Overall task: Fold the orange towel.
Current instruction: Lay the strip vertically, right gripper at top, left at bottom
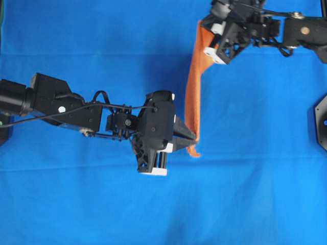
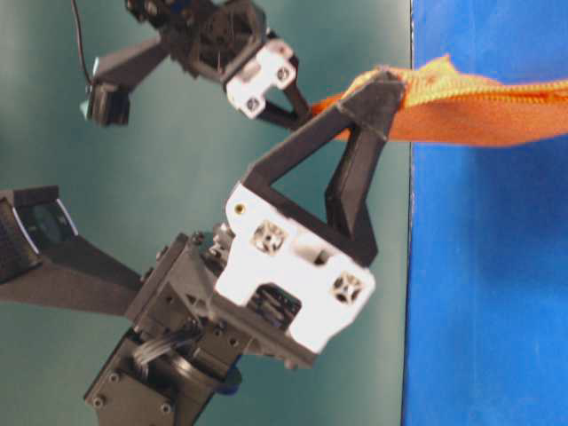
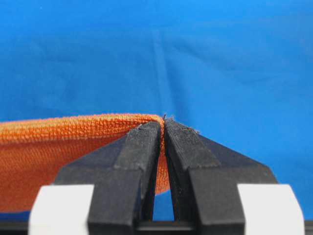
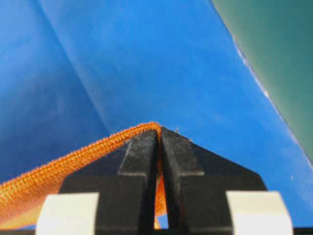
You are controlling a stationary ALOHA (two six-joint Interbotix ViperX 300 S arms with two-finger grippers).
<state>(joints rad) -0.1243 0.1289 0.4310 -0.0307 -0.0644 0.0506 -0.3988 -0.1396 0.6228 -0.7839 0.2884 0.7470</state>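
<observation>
The orange towel is hanging from both grippers as a narrow strip (image 1: 193, 89). I should lower my grippers and lay the towel flat on the blue cloth (image 1: 209, 117).
The orange towel (image 1: 193, 87) hangs lifted off the blue cloth as a narrow strip stretched between both grippers. My left gripper (image 1: 193, 137) is shut on its near end; in the left wrist view the fingertips (image 3: 163, 122) pinch the fuzzy corner and the towel (image 3: 58, 147) runs off to the left. My right gripper (image 1: 203, 24) is shut on the far end; the right wrist view shows the hemmed edge (image 4: 58, 169) clamped at the tips (image 4: 159, 129). In the table-level view the towel (image 2: 479, 111) leads away from the left gripper (image 2: 390, 84).
The blue table cloth (image 1: 102, 194) covers the surface under the towel. A black base plate (image 1: 321, 122) sits at the right edge. The cloth's edge, with dark green beyond it (image 4: 274, 44), runs close behind the right gripper.
</observation>
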